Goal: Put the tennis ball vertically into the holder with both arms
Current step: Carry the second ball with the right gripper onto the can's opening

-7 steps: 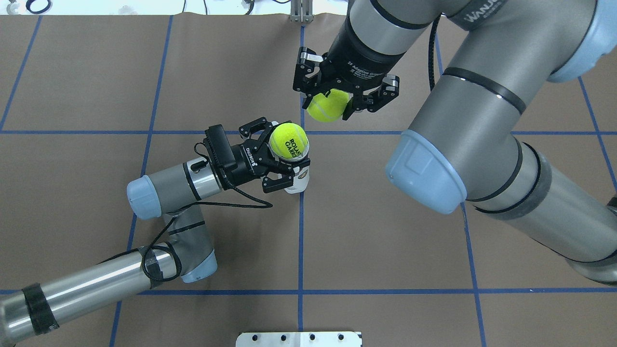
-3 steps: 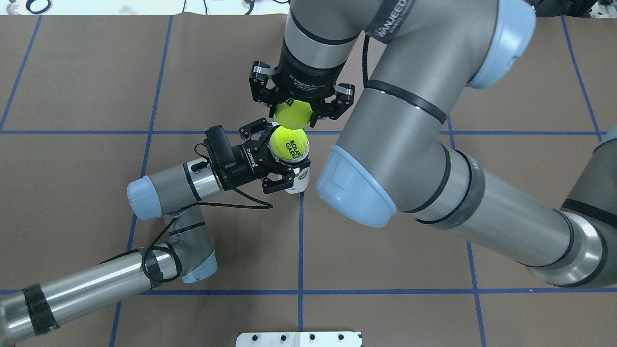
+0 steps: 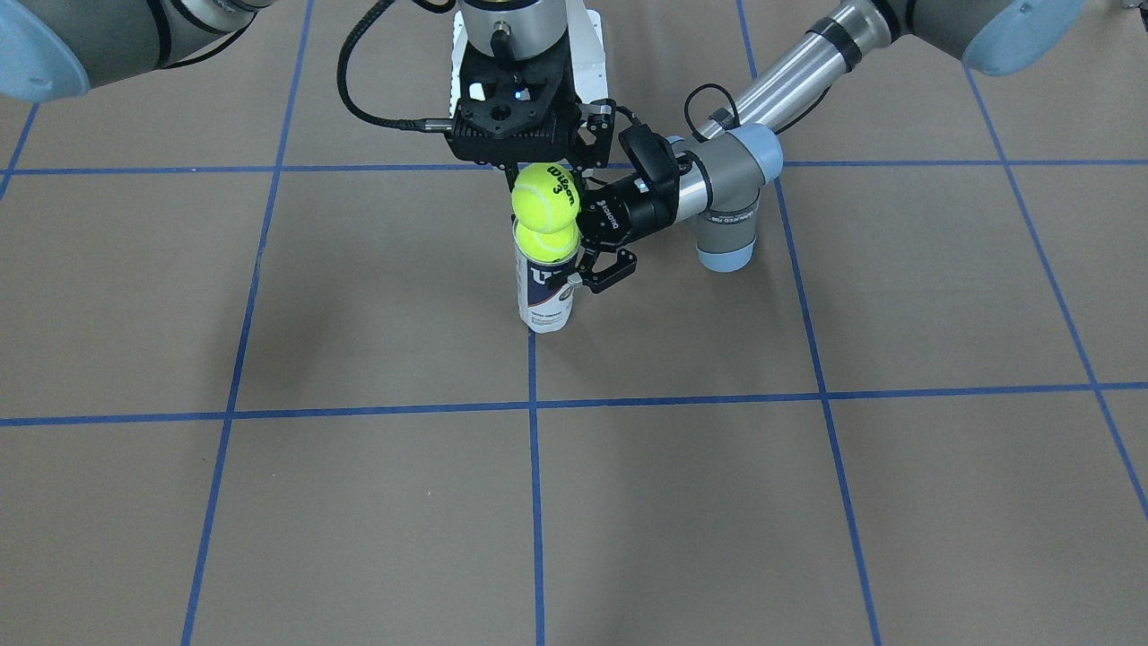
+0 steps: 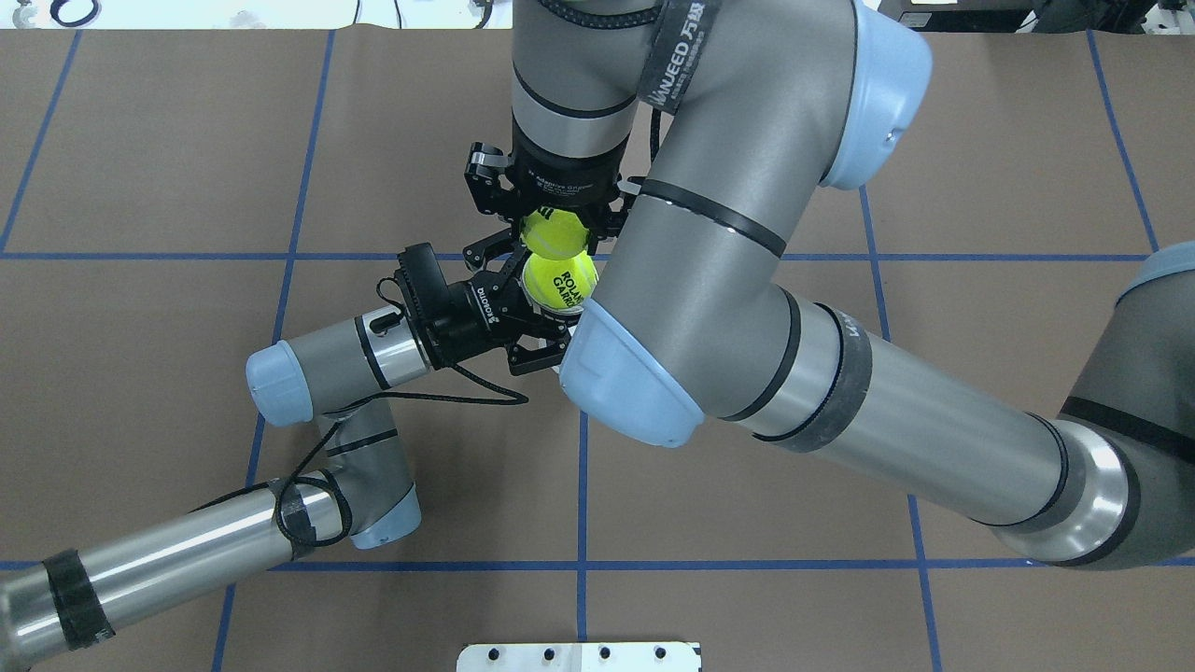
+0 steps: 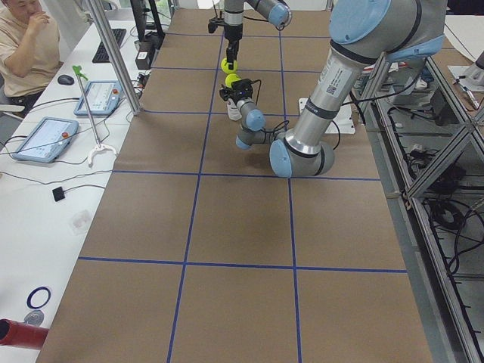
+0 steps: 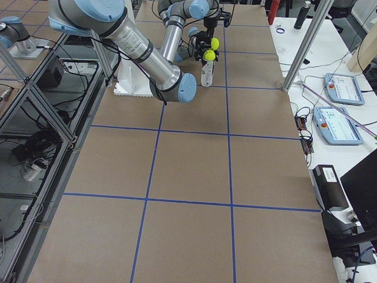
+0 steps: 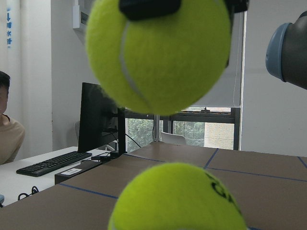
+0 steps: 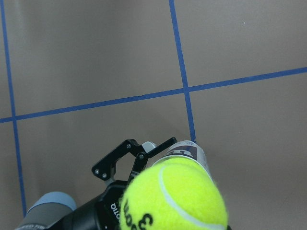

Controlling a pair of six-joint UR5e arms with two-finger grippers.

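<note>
The fingers of my right gripper straddle the Wilson ball (image 3: 545,198) and are too wide for the can's opening (image 3: 546,249), so I should let go of the ball there and push it down with closed fingers.
The holder (image 3: 544,301), a clear can with a white and navy label, stands upright on the table. My left gripper (image 3: 581,262) is shut on its upper part from the side. A yellow tennis ball (image 3: 547,242) marked "Roland Garros" (image 4: 560,282) sits in the can's mouth and sticks out of the top. My right gripper (image 4: 553,222) points straight down and is shut on a second tennis ball (image 3: 544,197) marked "Wilson 3". It holds that ball right over the first one, nearly touching it. The left wrist view shows both balls (image 7: 158,52) (image 7: 177,201). In the overhead view my right arm hides most of the can.
The table is brown with blue tape lines. The white metal base (image 4: 579,656) sits at the robot's edge of the table. In the exterior left view a person (image 5: 26,38) sits beside the table with tablets (image 5: 41,138) and cables.
My right arm has swung left with its ball, from back right of the can to right above it. My left gripper and the can have not moved.
</note>
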